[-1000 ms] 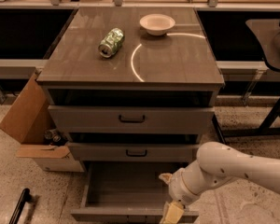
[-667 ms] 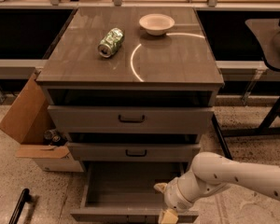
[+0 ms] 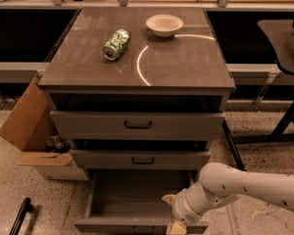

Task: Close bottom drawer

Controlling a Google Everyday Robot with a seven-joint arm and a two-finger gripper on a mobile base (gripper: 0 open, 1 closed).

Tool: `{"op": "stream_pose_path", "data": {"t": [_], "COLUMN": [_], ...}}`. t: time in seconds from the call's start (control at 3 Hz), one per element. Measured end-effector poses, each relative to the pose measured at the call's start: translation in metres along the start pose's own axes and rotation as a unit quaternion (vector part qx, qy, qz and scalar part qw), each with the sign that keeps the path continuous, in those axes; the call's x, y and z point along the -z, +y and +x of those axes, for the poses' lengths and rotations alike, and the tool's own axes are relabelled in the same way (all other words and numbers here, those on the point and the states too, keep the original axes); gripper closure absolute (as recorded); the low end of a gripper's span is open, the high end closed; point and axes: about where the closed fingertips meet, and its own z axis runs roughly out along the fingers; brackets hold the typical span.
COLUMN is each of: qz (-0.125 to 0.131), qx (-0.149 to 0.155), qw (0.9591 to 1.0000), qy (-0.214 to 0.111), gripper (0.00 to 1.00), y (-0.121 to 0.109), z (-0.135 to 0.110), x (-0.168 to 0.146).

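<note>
My gripper will make the bottom drawer (image 3: 132, 197) slide straight in all the way when it pushes a front corner, as the drawer's straight side (image 3: 90, 195) runs back under the middle drawer.
The bottom drawer (image 3: 132, 195) of the grey-brown cabinet is pulled far out, its inside open to view and its front panel (image 3: 117, 226) at the lower edge of the view. My gripper (image 3: 172, 218) hangs from the white arm (image 3: 245, 186) that comes in from the right. It sits over the drawer's front right part, at the front panel. Its yellowish fingers (image 3: 175, 227) run off the bottom edge. The middle drawer (image 3: 142, 158) and the top drawer (image 3: 137, 125) are closed.
A crushed green can (image 3: 116, 44) and a white bowl (image 3: 164, 25) lie on the cabinet top (image 3: 176, 62). An open cardboard box (image 3: 34, 141) stands left of the cabinet. A black bar (image 3: 19, 215) lies on the floor at lower left. A dark table (image 3: 284, 43) stands at right.
My arm and gripper have moved left and down along the bottom drawer's front edge. The drawer itself has not visibly moved.
</note>
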Motion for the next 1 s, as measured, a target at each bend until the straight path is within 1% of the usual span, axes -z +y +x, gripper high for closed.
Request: {"op": "stream_pose_path", "data": {"t": [0.33, 0.67, 1.0], "qz": [-0.002, -0.003, -0.005], "qx": [-0.012, -0.036, -0.064], "qw": [0.9998, 0.9991, 0.9977], "qy": [0.017, 0.024, 0.023], "gripper": [0.00, 0.18, 0.42], "y": [-0.018, -0.033, -0.045], "z": [0.039, 0.086, 0.129], "x": [-0.027, -0.052, -0.072]}}
